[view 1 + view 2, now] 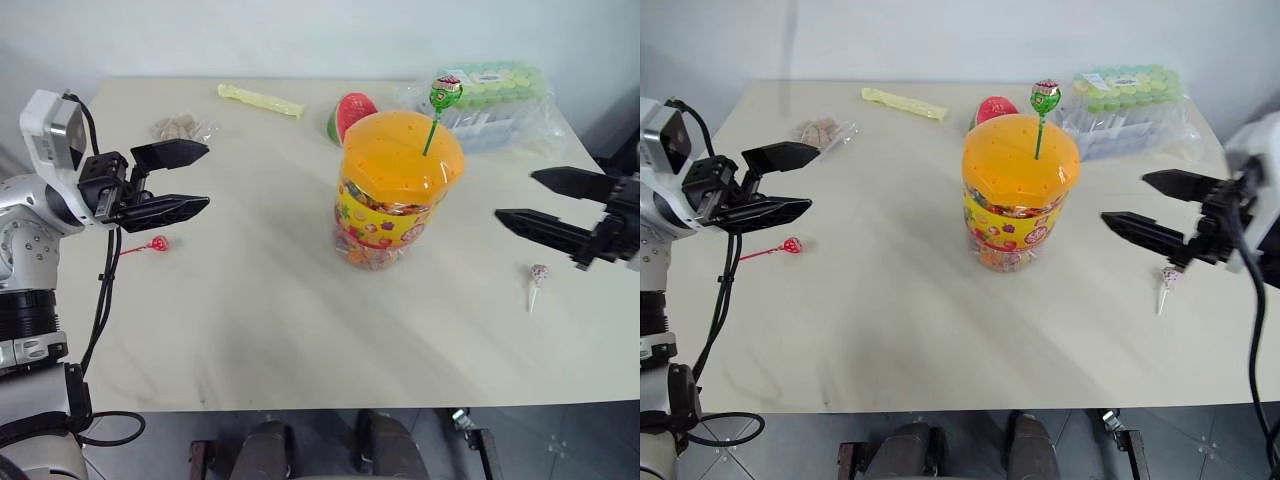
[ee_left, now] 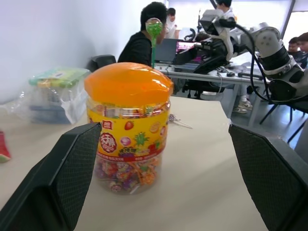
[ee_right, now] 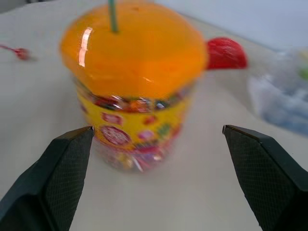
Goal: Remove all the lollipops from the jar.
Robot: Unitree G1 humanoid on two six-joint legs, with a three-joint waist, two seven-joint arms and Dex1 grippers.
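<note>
My right gripper should, with open fingers facing the green lollipop's upright stick (image 1: 431, 138), keep going over the jar's lid and close (image 1: 438, 114) just below the lollipop's head.
The jar (image 1: 395, 195) stands mid-table, a clear tub with an orange domed lid and a yellow label. A green lollipop (image 1: 445, 94) sticks upright out of the lid. A red lollipop (image 1: 157, 243) lies on the table at the left, below my left gripper (image 1: 185, 180). That gripper hovers open and empty, pointing at the jar. A pale lollipop (image 1: 538, 276) lies on the table at the right, under my right gripper (image 1: 520, 198), which is open, empty and aimed at the jar. Both wrist views show the jar (image 2: 127, 125) (image 3: 134, 91) between the open fingers.
A watermelon-slice toy (image 1: 350, 115) lies just behind the jar. A clear pack of green-capped bottles (image 1: 495, 100) sits at the back right. A yellow packet (image 1: 260, 100) and a small bag of snacks (image 1: 180, 128) lie at the back left. People sit at desks (image 2: 159, 33) beyond the table.
</note>
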